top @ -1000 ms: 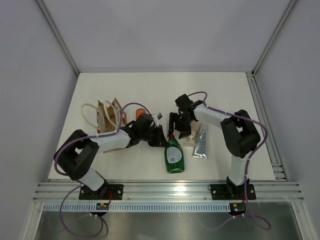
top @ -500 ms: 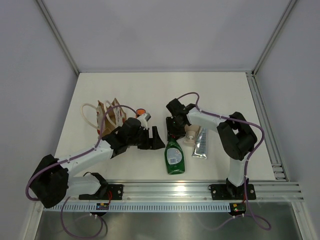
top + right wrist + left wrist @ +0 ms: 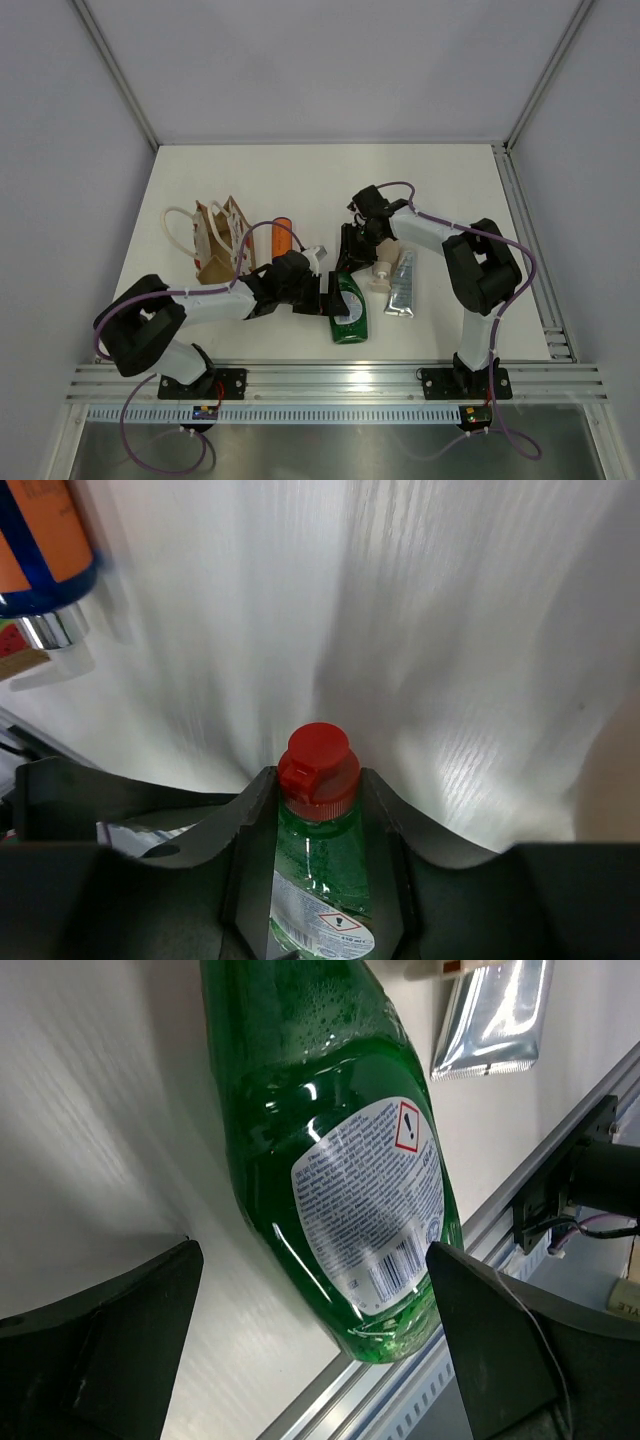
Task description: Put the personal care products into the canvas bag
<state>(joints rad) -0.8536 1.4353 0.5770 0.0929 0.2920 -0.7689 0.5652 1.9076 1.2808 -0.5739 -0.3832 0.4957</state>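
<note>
The green bottle's neck (image 3: 319, 818) is in my right gripper, far from the canvas bag, so next my left gripper takes the bottle's upper body (image 3: 348, 284) and carries it over.
The green bottle (image 3: 352, 318) with a red cap (image 3: 318, 768) lies on the table, cap pointing away from the arms. My right gripper (image 3: 356, 258) (image 3: 318, 792) is shut on its neck just below the cap. My left gripper (image 3: 336, 297) (image 3: 315, 1345) is open, its fingers (image 3: 110, 1345) wide on either side of the bottle's labelled lower body (image 3: 370, 1200). The orange bottle (image 3: 283, 235) (image 3: 45, 540) lies on the table just right of the canvas bag (image 3: 215, 243). The beige bottle (image 3: 383, 262) and the silver tube (image 3: 402, 283) (image 3: 495, 1015) lie right of the green bottle.
The aluminium rail (image 3: 340, 380) runs along the near table edge, close behind the green bottle's base. White walls enclose the table on three sides. The bag's white rope handles (image 3: 178, 222) hang to its left.
My left gripper opened and moved toward the near table edge, over the green bottle. My right gripper closed on the green bottle's neck.
</note>
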